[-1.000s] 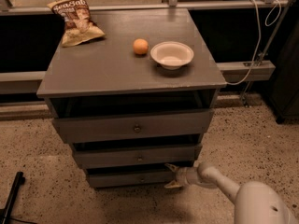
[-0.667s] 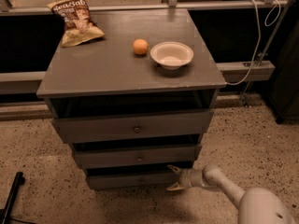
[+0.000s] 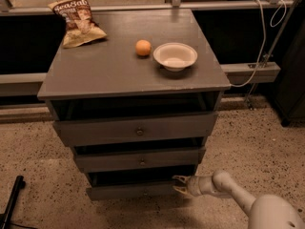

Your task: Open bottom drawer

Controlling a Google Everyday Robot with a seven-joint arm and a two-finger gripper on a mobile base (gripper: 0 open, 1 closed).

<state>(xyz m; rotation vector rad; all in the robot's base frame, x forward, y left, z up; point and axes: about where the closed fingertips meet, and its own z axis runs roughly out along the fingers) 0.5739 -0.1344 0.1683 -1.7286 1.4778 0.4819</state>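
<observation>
My gripper's fingers are at the end of the bottom drawer's front (image 3: 180,188), so I should open them wide and hook one finger over its top edge (image 3: 168,182) before I pull.
The grey cabinet (image 3: 128,75) has three drawers. The bottom drawer (image 3: 128,191) is the lowest and narrowest front, with a tiny dark knob (image 3: 145,192) at its centre and a dark gap above it. My gripper (image 3: 179,185) reaches in from the lower right and sits at the right end of that drawer front. Its two fingers are spread, one above the other, and touch or nearly touch the drawer's right edge. The mid-sized drawer (image 3: 138,160) and the tallest drawer (image 3: 136,130) are above it.
On the cabinet top lie a chip bag (image 3: 78,20), an orange (image 3: 143,47) and a white bowl (image 3: 175,56). A white cable (image 3: 259,46) hangs at the right by a rail. A dark pole (image 3: 12,199) stands on the speckled floor at lower left.
My gripper stays at the right end of the bottom drawer. My arm has shifted slightly, and the gap above the bottom drawer looks a little wider.
</observation>
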